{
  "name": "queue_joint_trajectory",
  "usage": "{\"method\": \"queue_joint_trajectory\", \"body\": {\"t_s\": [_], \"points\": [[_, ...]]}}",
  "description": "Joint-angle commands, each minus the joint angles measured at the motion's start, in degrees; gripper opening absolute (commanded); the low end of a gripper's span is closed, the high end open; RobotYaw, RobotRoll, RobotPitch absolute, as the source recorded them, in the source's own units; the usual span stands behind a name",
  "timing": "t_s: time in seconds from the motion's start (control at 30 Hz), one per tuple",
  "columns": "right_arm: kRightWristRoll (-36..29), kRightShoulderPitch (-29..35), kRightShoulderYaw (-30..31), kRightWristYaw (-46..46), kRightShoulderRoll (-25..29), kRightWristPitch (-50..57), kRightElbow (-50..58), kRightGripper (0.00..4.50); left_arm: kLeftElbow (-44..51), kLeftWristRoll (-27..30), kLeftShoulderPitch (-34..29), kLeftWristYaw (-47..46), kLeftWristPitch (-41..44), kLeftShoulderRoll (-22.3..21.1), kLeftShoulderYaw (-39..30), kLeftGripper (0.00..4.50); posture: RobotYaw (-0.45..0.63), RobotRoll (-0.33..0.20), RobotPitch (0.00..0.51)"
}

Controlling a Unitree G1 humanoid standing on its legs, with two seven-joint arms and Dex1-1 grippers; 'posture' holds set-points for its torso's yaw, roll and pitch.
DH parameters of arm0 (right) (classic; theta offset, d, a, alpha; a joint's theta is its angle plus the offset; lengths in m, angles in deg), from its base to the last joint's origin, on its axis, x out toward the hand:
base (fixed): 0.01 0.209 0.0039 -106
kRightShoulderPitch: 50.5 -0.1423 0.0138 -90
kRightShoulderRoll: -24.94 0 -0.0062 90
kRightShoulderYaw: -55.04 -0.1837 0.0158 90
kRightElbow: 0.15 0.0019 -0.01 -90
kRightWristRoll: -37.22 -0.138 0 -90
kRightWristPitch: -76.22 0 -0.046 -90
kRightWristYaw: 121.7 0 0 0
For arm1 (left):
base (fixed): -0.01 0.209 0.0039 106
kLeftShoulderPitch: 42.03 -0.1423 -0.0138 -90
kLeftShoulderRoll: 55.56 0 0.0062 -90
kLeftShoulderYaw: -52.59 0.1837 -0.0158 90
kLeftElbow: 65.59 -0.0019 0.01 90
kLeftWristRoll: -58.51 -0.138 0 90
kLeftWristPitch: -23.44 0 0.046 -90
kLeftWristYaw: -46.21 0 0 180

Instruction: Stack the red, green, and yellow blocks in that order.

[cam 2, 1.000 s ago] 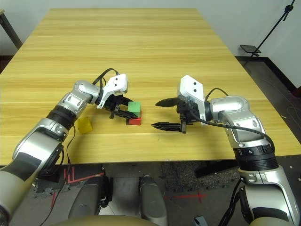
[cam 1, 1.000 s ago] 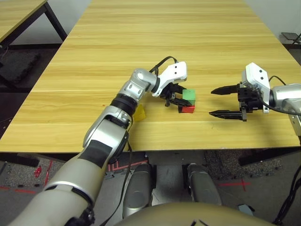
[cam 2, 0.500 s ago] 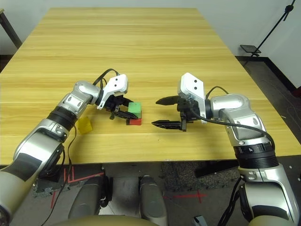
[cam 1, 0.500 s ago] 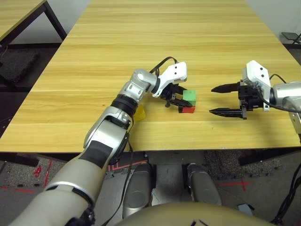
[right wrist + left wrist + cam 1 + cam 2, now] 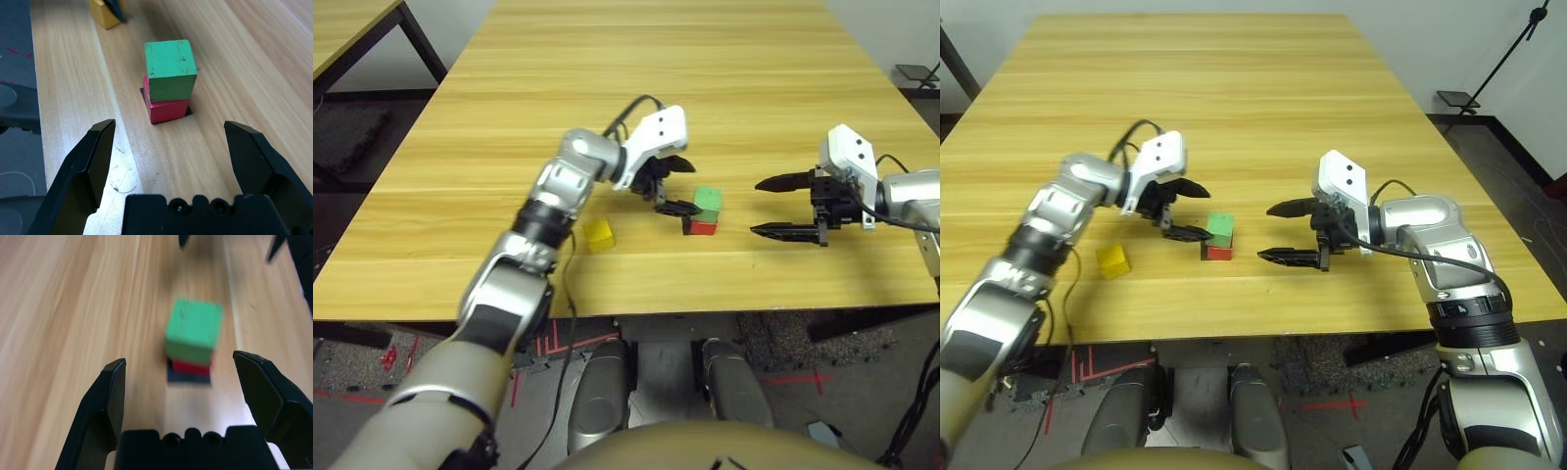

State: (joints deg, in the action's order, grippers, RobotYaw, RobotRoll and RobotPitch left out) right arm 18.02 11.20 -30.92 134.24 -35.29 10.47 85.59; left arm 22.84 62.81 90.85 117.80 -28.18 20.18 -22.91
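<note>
The green block [image 5: 707, 202] sits on the red block, so my left gripper should keep going toward the free yellow block [image 5: 599, 236] and close on its sides.
The green block [image 5: 707, 201] sits on the red block [image 5: 702, 227], slightly twisted on it, and the red one rests on a flat black patch [image 5: 188, 377]. My left gripper [image 5: 677, 186] is open just left of the stack, not touching it, with nothing between its fingers. The yellow block [image 5: 599, 233] lies alone on the table further left, near the front edge. My right gripper [image 5: 759, 209] hangs open to the right of the stack, pointing at it. From the right wrist, the green block [image 5: 170, 70], red block [image 5: 166, 110] and yellow block [image 5: 106, 14] all show.
The wooden table [image 5: 705, 78] stretches bare behind the blocks. Its front edge [image 5: 705, 311] runs close below the stack. A second table's corner [image 5: 352, 29] stands at the far left, across a gap of floor.
My left gripper has drawn back to the left from the green block and spread its fingers wider. The left arm has swung off the yellow block. The right gripper has hardly moved.
</note>
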Motion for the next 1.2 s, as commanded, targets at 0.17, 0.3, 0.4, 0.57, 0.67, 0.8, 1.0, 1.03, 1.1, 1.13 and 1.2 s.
{"method": "queue_joint_trajectory", "body": {"t_s": [0.17,0.3,0.4,0.57,0.67,0.8,1.0,1.03,1.1,1.13,1.2], "points": [[0.8,-1.9,1.6,1.0,-0.9,-1.7,-2.9,4.5,12.7,3.8,-11.4,-7.9,11.0,-5.4,-4.7,4.48,0.1,-0.077,0.075],[1.0,-3.7,2.6,1.3,-1.7,-2.0,-4.4,4.5,10.9,2.8,-14.4,-11.0,7.1,-6.7,-4.0,4.48,0.11,-0.084,0.071],[1.4,-5.1,3.1,1.9,-2.1,-2.8,-5.9,4.5,9.6,2.5,-15.7,-12.0,5.3,-7.7,-3.1,4.48,0.12,-0.088,0.071],[1.7,-5.9,3.4,2.2,-2.5,-2.9,-6.6,4.5,7.5,2.5,-17.4,-12.5,2.3,-9.2,-2.4,4.48,0.12,-0.092,0.071],[1.6,-5.8,3.5,2.2,-2.8,-2.7,-6.4,4.5,6.0,2.6,-19.3,-11.5,0.8,-11.1,-2.0,4.48,0.12,-0.093,0.073],[1.6,-5.6,3.4,2.3,-2.7,-2.5,-6.2,4.5,4.5,2.6,-21.3,-10.9,-1.5,-13.4,-2.1,4.48,0.12,-0.094,0.074],[1.6,-5.7,3.5,2.3,-2.7,-2.1,-6.0,4.5,2.0,2.5,-22.2,-11.6,-4.5,-13.6,-2.2,4.48,0.13,-0.097,0.075],[1.6,-5.7,3.5,2.2,-2.7,-2.1,-5.9,4.5,1.8,2.6,-22.2,-11.8,-5.1,-13.2,-2.4,4.48,0.13,-0.098,0.074],[1.5,-5.5,3.4,2.3,-2.5,-2.0,-5.7,4.5,2.7,3.8,-22.1,-13.0,-3.8,-11.5,-2.9,4.08,0.13,-0.098,0.074],[1.5,-5.4,3.4,2.3,-2.5,-2.0,-5.7,4.5,3.2,4.1,-22.1,-13.3,-3.3,-11.0,-2.9,3.91,0.13,-0.098,0.074],[1.6,-5.3,3.4,2.2,-2.5,-2.0,-5.6,4.5,4.0,4.6,-21.9,-13.6,-2.4,-10.3,-2.9,3.32,0.13,-0.096,0.072]]}}
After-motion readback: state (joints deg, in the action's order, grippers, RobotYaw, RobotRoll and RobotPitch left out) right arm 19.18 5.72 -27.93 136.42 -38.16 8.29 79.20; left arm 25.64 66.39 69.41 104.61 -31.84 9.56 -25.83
